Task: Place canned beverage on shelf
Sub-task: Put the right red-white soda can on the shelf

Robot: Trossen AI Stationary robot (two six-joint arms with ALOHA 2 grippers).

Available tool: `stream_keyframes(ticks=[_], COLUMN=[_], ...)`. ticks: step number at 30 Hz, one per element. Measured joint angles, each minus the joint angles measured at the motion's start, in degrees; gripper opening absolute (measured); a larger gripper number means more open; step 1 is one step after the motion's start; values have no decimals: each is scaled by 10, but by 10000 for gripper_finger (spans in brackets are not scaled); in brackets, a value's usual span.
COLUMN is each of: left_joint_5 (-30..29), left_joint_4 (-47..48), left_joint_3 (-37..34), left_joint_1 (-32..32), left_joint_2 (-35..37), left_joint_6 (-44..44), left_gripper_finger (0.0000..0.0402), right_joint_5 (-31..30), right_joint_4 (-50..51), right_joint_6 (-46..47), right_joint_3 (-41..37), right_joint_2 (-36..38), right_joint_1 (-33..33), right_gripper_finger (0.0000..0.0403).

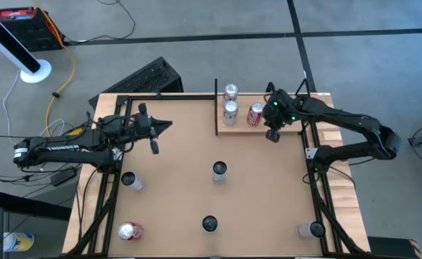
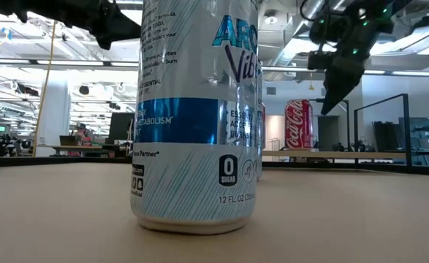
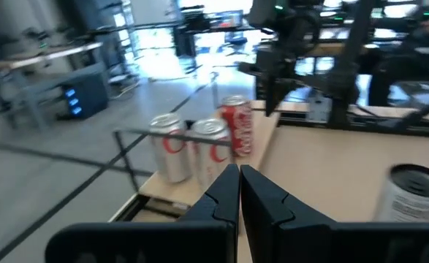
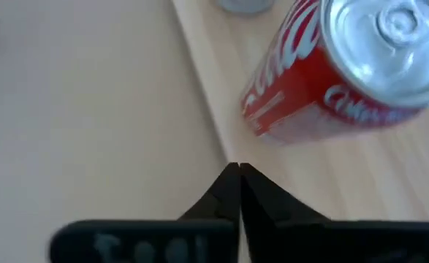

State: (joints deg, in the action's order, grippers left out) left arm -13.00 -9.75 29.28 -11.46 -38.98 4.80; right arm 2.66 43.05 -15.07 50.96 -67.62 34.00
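The robot's right gripper should stay shut and push the red cola can back beside the far silver can, because the red can stands close to the shelf's near edge.
A red cola can stands upright on its base on the light-wood shelf at the table's far right. Two silver cans stand on the shelf to its left. My right gripper is shut and empty. It points down over the shelf's near edge, just beside the red can, and hangs above the shelf in the low view. My left gripper is shut and empty, in the air over the table's far left, pointing toward the shelf.
Other cans stand loose on the table: one at the centre, one at the near edge, one at the left, one near left and one near right. A black rod stands at the shelf's left end.
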Motion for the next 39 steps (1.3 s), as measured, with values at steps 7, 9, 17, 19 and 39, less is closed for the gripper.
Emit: stream_keyframes(ticks=[7,9,17,19,39], left_joint_5=[-34,-34,-39,-39,-39], left_joint_4=[20,24,26,26,28], left_joint_3=[0,0,0,0,0], left_joint_1=[0,0,0,0,0], left_joint_2=[0,0,0,0,0], left_joint_6=[-14,-11,-10,-10,-17], left_gripper_finger=[0,0,0,0,0], right_joint_5=[2,3,5,5,-25], right_joint_4=[-33,-48,-123,-129,-150], right_joint_6=[-31,-38,-50,-49,-48], right_joint_3=[0,0,0,0,0], right_joint_2=[-49,-59,-94,-101,-103], right_joint_1=[41,49,79,88,-18], right_gripper_finger=[18,14,18,18,18])
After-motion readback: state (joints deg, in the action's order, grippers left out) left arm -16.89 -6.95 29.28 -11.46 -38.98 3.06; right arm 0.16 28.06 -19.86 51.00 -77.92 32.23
